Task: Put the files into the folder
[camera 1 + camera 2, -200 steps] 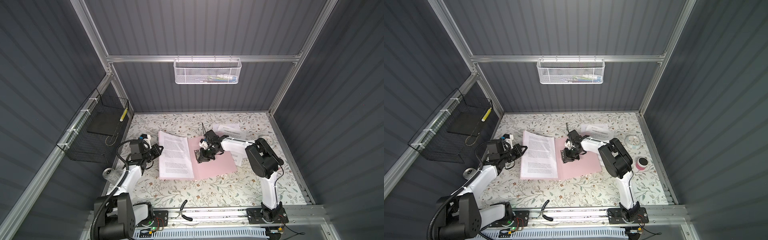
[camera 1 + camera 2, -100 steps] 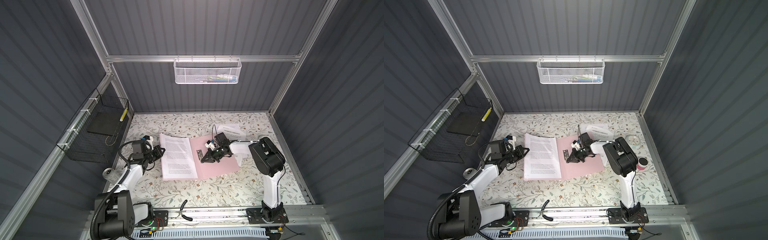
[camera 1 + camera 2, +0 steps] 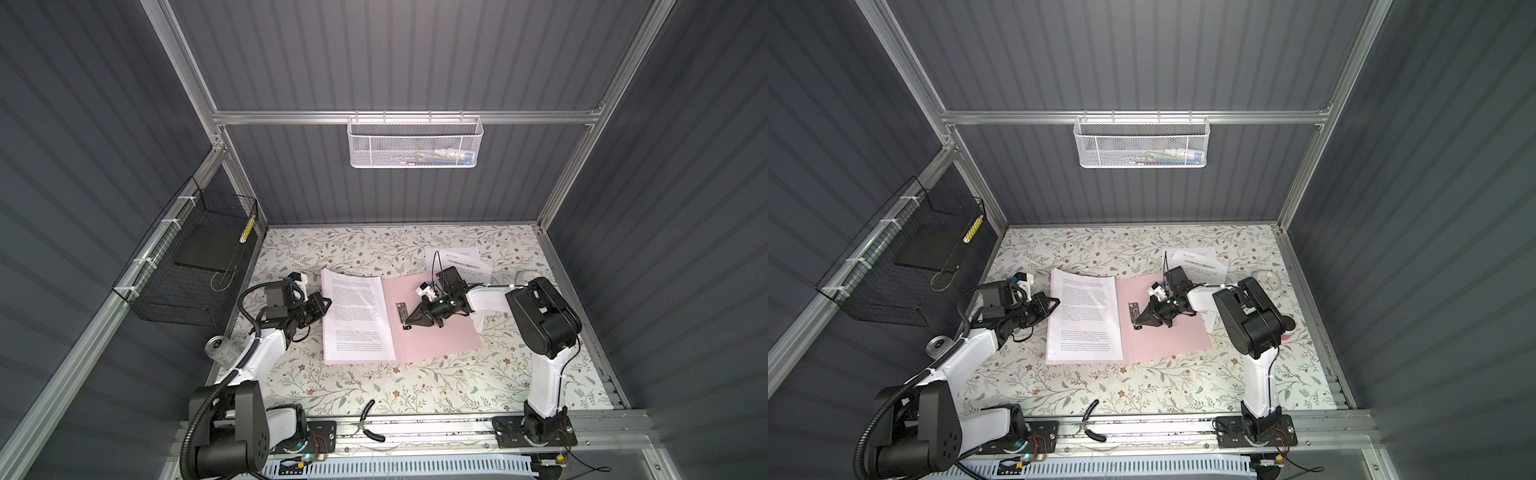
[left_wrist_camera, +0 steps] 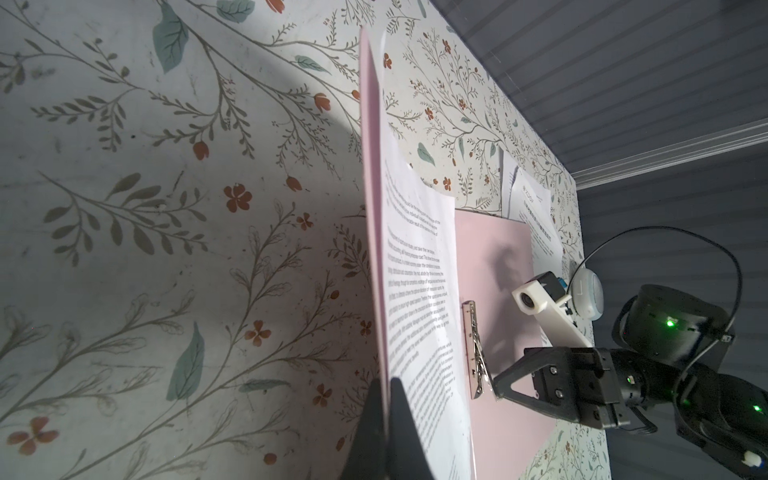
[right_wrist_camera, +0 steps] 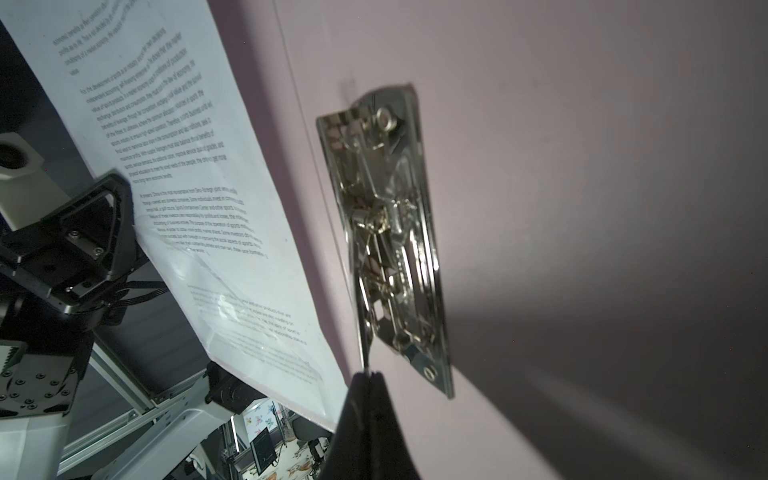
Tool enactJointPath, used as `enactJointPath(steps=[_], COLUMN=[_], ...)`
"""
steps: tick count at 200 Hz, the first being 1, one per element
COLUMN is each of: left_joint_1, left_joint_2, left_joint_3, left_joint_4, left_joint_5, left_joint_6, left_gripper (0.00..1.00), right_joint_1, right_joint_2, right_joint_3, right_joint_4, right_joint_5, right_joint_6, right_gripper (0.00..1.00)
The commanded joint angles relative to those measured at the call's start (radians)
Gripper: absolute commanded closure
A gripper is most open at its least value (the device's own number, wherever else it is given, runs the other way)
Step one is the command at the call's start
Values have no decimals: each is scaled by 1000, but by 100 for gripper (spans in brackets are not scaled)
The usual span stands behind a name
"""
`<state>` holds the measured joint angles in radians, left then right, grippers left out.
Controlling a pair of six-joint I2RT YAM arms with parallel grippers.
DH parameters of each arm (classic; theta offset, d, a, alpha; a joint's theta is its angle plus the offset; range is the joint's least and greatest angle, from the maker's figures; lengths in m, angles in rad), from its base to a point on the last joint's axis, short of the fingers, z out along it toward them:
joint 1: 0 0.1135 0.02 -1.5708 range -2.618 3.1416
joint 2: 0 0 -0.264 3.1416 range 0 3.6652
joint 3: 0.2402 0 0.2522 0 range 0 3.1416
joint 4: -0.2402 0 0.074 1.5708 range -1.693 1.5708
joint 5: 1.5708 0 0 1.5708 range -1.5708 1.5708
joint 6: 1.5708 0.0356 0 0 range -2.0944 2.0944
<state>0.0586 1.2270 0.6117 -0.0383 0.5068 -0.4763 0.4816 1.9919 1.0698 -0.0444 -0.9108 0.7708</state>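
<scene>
Next, my right gripper leaves the clip's lever to my left gripper and takes the loose files, because those files are far from my left gripper.
The pink folder lies open on the floral table. A stack of white printed files rests on its left half. More files lie at the back right, beyond the folder. My left gripper is shut on the folder's left edge, files beside its inner finger. The silver clip sits by the spine. My right gripper is shut on the clip's thin lever at its near end.
A drink can stands by the left arm. A black wire basket with a black slab hangs on the left wall, a white mesh basket on the back wall. Pliers lie at the front rail. A round white object sits behind the right arm.
The right arm's elbow and wrist have swung to the right and the gripper now lies flatter, its tip still at the clip. The left gripper has edged right along with the folder's left edge.
</scene>
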Motion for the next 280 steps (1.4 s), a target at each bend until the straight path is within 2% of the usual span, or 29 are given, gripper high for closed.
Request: enactJointPath(steps=[1, 27, 50, 64, 99, 119, 154, 168, 179, 193, 198, 215, 251, 280], left_joint_1=[17, 17, 17, 17, 17, 18, 35, 35, 34, 33, 33, 33, 30, 25], left_joint_2=[5, 14, 8, 9, 27, 32, 86, 117, 136, 123, 111, 72, -6, -84], left_joint_3=[25, 26, 21, 22, 36, 38, 97, 124, 141, 142, 138, 126, 139, 183], left_joint_4=[13, 11, 18, 23, 19, 14, -22, -43, -60, -68, -66, -69, -117, -156], left_joint_5=[-54, -59, -60, -63, -72, -105, -141, -148, -158, -169, -209, -234, -309, -287], left_joint_6=[41, 50, 54, 59, 77, 88, 109, 115, 117, 119, 115, 110, 85, 63], left_gripper=[100, 100, 100, 100, 100, 100, 99, 97, 91, 67, 61, 47, 36, 35], right_joint_1=[-21, -21, -21, -20, -18, -17, -20, -27, -40, -70, -85, -142, -242, -314], right_joint_2=[-16, -27, -51, -59, -30, -29, -79, -115, -151, -213, -235, -309, -429, -502], right_joint_3=[14, 22, 17, 6, -2, 10, 7, 5, -7, -46, -69, -143, -198, -225], right_joint_4=[-2, 37, 33, 19, 19, -9, -61, -120, -172, -206, -200, -169, -219, -239], right_joint_5=[-10, -34, -18, -1, 5, 23, 71, 144, 231, 347, 366, 398, 467, 563], right_joint_6=[53, 93, 101, 102, 92, 74, 33, -3, -27, -40, -40, -33, -68, -109], right_gripper=[100, 73, 62, 66, 92, 93, 86, 84, 78, 67, 65, 61, 53, 48])
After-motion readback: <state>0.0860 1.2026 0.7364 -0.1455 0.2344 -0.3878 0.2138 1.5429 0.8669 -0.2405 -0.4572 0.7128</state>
